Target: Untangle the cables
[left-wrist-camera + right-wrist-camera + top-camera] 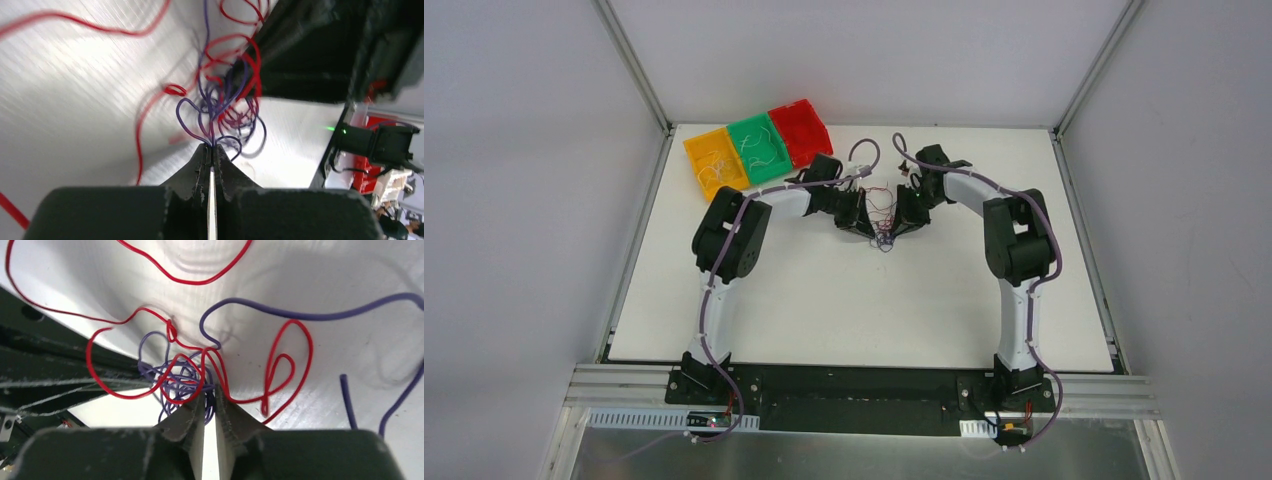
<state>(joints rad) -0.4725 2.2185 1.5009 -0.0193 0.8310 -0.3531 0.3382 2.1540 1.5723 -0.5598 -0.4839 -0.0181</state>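
I should hold the purple clump with my right gripper while my left gripper pulls purple loops (212, 117) out of it, because purple strands of cable bunch up with red loops (182, 381) where both my grippers pinch.
A tangle of thin red and purple cables (882, 215) lies at the back middle of the white table (854, 310), between my two grippers. My left gripper (862, 222) is on its left and my right gripper (903, 221) on its right, tips almost meeting. In the left wrist view my left gripper (213, 146) is shut on purple strands of the knot (216, 107), with red loops (239, 50) beyond. In the right wrist view my right gripper (210, 392) is pinched on purple strands (175, 371), with red loops (280, 360) beside it. No whitish or dark wires show in the tangle.
Yellow (714, 160), green (759, 148) and red (801, 130) bins stand in a row at the back left, with thin pale wires in the yellow and green ones. A loose purple cable (310, 316) trails off to the right.
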